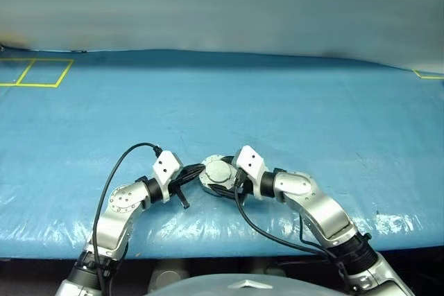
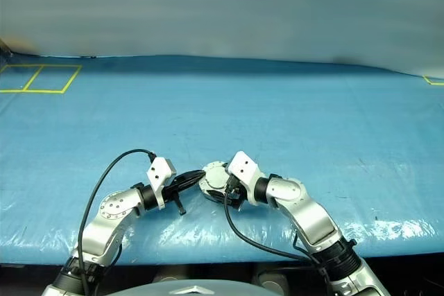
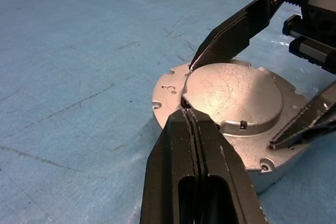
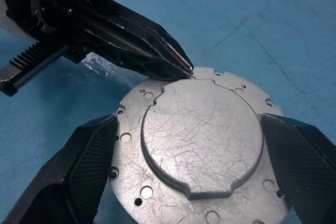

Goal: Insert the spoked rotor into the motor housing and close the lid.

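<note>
The lid's raised middle is between my right gripper's fingers, which reach down from above. So my right gripper should back away, turn, and pinch lid and housing together (image 3: 263, 172) from the housing's near side.
The motor housing (image 3: 168, 90) lies flat on the blue table near the front edge. The lid (image 4: 202, 135) rests closed on it, plain light-grey face up. The spoked rotor is hidden. My left gripper (image 3: 188, 113) is shut, and its joined tips touch the lid's edge on the housing's flange. My right gripper (image 4: 189, 123) is open, with one finger (image 4: 86, 166) on each side of the housing, close to its rim. In the left eye view both grippers (image 1: 196, 170) (image 1: 232, 179) meet at the housing (image 1: 217, 170).
A blue sheet (image 1: 277, 116) covers the table, whose front edge (image 1: 229, 247) runs just below my arms. Yellow tape lines (image 1: 41, 74) mark the far left corner, and another piece (image 1: 427, 74) the far right. Black cables (image 1: 114, 168) loop from both wrists.
</note>
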Robot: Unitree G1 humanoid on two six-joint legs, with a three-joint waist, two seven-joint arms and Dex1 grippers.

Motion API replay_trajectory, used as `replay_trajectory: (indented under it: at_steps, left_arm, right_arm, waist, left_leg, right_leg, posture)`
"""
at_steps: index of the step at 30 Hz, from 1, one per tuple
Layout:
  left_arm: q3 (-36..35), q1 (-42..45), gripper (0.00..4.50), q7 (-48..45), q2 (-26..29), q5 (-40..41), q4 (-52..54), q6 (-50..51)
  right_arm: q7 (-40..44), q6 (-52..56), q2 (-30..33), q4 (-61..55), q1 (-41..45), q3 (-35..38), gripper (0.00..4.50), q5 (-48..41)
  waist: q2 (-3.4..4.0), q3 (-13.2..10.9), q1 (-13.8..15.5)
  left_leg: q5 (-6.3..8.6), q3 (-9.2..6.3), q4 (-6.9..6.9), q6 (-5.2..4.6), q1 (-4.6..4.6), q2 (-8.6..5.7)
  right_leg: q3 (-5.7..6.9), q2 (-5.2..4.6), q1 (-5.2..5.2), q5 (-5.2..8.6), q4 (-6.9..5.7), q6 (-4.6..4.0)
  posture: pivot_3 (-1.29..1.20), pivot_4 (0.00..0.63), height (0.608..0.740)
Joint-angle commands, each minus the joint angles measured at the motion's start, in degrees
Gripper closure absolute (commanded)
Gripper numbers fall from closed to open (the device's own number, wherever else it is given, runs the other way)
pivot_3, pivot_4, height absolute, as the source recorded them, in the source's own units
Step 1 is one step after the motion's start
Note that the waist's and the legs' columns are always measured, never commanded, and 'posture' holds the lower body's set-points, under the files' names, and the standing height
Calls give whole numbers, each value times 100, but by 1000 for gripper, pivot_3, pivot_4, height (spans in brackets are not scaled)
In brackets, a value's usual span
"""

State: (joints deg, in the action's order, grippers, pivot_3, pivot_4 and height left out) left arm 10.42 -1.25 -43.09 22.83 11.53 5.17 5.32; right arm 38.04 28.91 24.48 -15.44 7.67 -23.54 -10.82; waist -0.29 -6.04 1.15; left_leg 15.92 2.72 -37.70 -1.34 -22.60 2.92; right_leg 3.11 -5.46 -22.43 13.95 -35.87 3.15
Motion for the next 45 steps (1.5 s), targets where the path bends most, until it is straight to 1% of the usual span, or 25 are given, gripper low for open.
replay_trajectory:
  at_steps: [1,6,9,11,14,16,19,21,23,25,28,32,34,38,42,45]
  left_arm:
    - [-84,-30,4500,192,-81,-76,-83,-102]
    - [-136,-68,4500,245,-92,-67,-91,-144]
    - [-83,-100,4500,219,-66,-114,-89,-133]
    - [-71,-108,4500,198,-74,-85,-61,-103]
    - [-53,-101,4500,194,-80,-96,-61,-83]
    - [-22,-92,4500,178,-67,-130,-76,-90]
    - [-12,-78,4500,170,-74,-125,-72,-79]
    - [-4,-74,4500,179,-67,-139,-69,-80]
    - [16,-65,4500,188,-64,-154,-51,-65]
    - [44,-72,4500,190,-68,-161,-11,-61]
    - [83,-102,4500,164,-70,-133,63,-42]
    - [78,-127,4500,170,-50,-144,96,-32]
    - [69,-136,4500,166,-41,-143,102,-25]
    - [78,-115,4500,187,-48,-164,97,6]
    - [79,-94,4500,177,-36,-169,123,29]
    - [64,-74,4500,184,-44,-188,94,27]
  right_arm:
    - [119,313,64,586,-435,30,36,-86]
    - [-78,-168,-309,317,-624,830,36,-522]
    - [-56,-57,-578,47,-663,1413,36,-1157]
    - [7,63,-587,-74,-660,1588,36,-1383]
    - [61,161,-541,-195,-685,1693,36,-1569]
    - [20,485,-552,-272,-725,1843,36,-1881]
    - [-120,1335,-560,-288,-852,2222,36,-2589]
    - [160,1728,-448,-293,-1015,2381,36,-3098]
    - [226,2284,-395,-205,-1108,2503,36,-3598]
    - [93,2727,-381,-78,-1173,2456,36,-3754]
    - [-87,3166,-535,25,-1224,2510,36,-4077]
    - [-350,3356,-931,321,-1159,2643,36,-4342]
    - [-379,3063,-1031,467,-1109,2534,36,-4064]
    - [-545,2453,-1416,1006,-943,2583,36,-3698]
    - [-475,2397,-1531,961,-943,2490,36,-3698]
    - [-406,2273,-1453,986,-1016,2345,36,-3507]
  waist:
    - [4,-4,0]
    - [-10,-44,-1]
    - [1,-96,-5]
    - [6,-114,-6]
    - [3,-135,0]
    - [8,-141,-1]
    - [9,-143,6]
    - [9,-144,21]
    - [9,-146,14]
    - [12,-148,-5]
    - [14,-149,-16]
    - [13,-148,-22]
    - [13,-148,-27]
    - [13,-147,-43]
    - [11,-146,-55]
    - [12,-143,-66]
  left_leg:
    - [0,0,-2,0,0,0]
    - [0,-2,-1,0,-5,1]
    - [0,0,-1,0,-12,1]
    - [0,1,-5,0,-31,1]
    - [0,-1,-6,0,-35,-2]
    - [0,-1,-5,-1,-37,-4]
    - [0,-1,-6,-1,-39,-5]
    - [0,-3,-6,-1,-39,-7]
    - [1,-3,-7,-3,-39,-8]
    - [1,-1,-7,-4,-40,-7]
    - [1,-2,-12,-3,-38,-4]
    - [1,-4,-15,-4,-38,-5]
    - [1,-2,-15,-4,-39,-6]
    - [0,-2,-20,-3,-31,-1]
    - [-8,3,-29,-3,-15,3]
    - [-14,5,-30,-4,-13,4]
  right_leg:
    - [-1,0,1,0,0,1]
    - [0,2,-2,-1,0,1]
    - [-1,4,-7,-2,0,2]
    - [-4,4,-23,-5,-3,5]
    - [-4,6,-25,-6,-4,8]
    - [-4,6,-26,-7,-4,10]
    - [-5,7,-20,-12,-4,20]
    - [-4,7,-20,-13,-3,20]
    - [-8,6,-17,-13,-2,20]
    - [-13,6,-8,-13,-4,20]
    - [-13,9,-12,-12,-7,19]
    - [-14,10,-20,-12,-7,20]
    - [-18,11,-19,-14,-7,22]
    - [-23,22,-16,-18,-8,30]
    - [-36,26,-8,-24,-13,36]
    - [-40,26,-8,-33,-13,34]
  posture:
    - [0,150,740]
    - [0,150,740]
    - [0,150,740]
    - [0,150,740]
    - [0,150,740]
    - [0,150,740]
    - [0,150,740]
    - [0,150,740]
    - [0,150,740]
    - [0,150,740]
    - [0,150,740]
    - [0,150,740]
    - [0,150,740]
    - [0,150,740]
    - [0,150,740]
    - [0,150,740]
